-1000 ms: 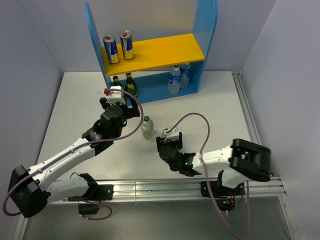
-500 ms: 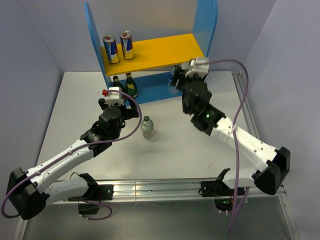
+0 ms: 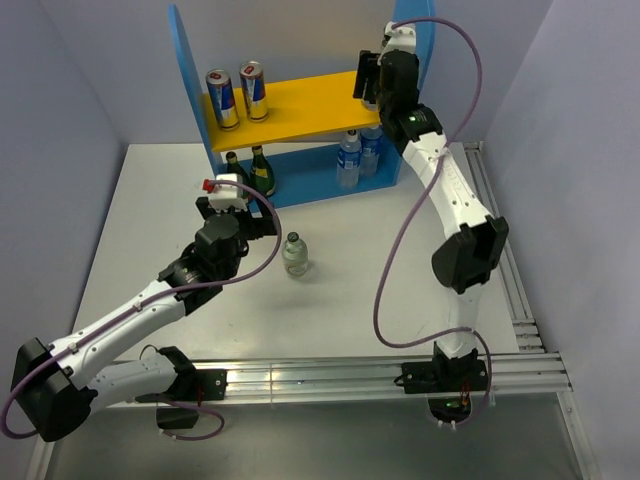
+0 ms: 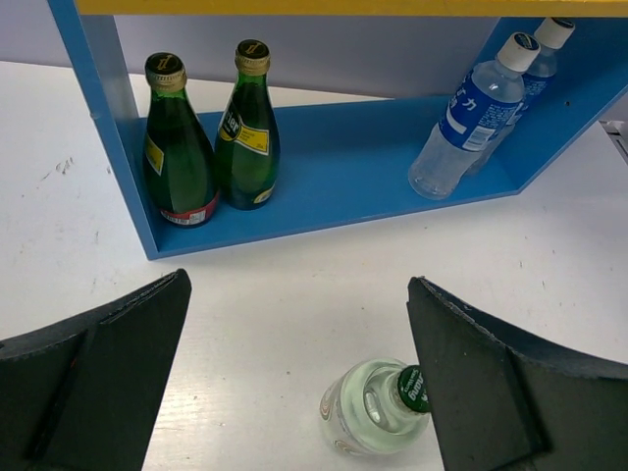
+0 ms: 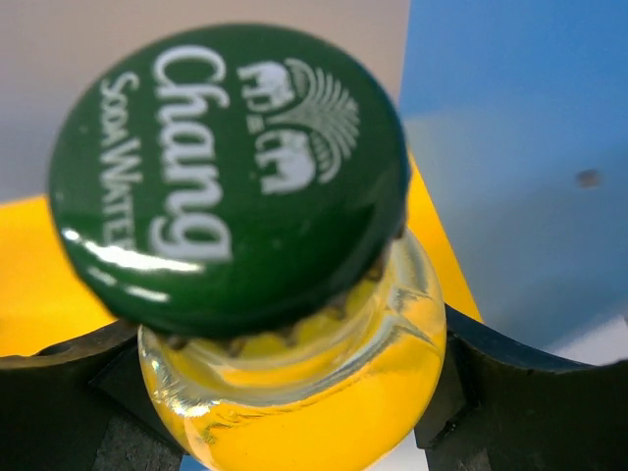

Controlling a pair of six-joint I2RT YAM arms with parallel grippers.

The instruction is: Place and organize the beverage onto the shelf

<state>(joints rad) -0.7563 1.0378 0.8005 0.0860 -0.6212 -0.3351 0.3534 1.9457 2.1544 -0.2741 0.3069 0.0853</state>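
Note:
I should keep lowering the clear green-capped bottle (image 3: 370, 102) with my right gripper until its bottom rests on the empty right end of the yellow upper board (image 3: 357, 112), because the bottle is upright over that end.
The shelf has a yellow upper board (image 3: 320, 100) and a blue bottom board (image 4: 343, 186). Two silver-blue-red cans (image 3: 236, 95) stand at the upper board's left end. Two water bottles (image 3: 358, 156) stand at the bottom right and also show in the left wrist view (image 4: 471, 118). My right gripper (image 3: 367, 80) is at the upper board's right end, shut on a clear green-capped bottle (image 5: 231, 172). The other pale-green bottle (image 3: 294, 253) stands upright on the table. My left gripper (image 4: 296, 285) is open; this bottle (image 4: 378, 407) is close to its right finger.
Two dark green gold-necked bottles (image 3: 250, 170) stand at the bottom board's left end, also seen from the left wrist (image 4: 211, 147). The tall blue side panels (image 3: 190, 85) frame the shelf. A metal rail (image 3: 500, 240) runs along the table's right edge.
My right arm swung from low over the near table up to the right end of the yellow board. My left arm barely moved.

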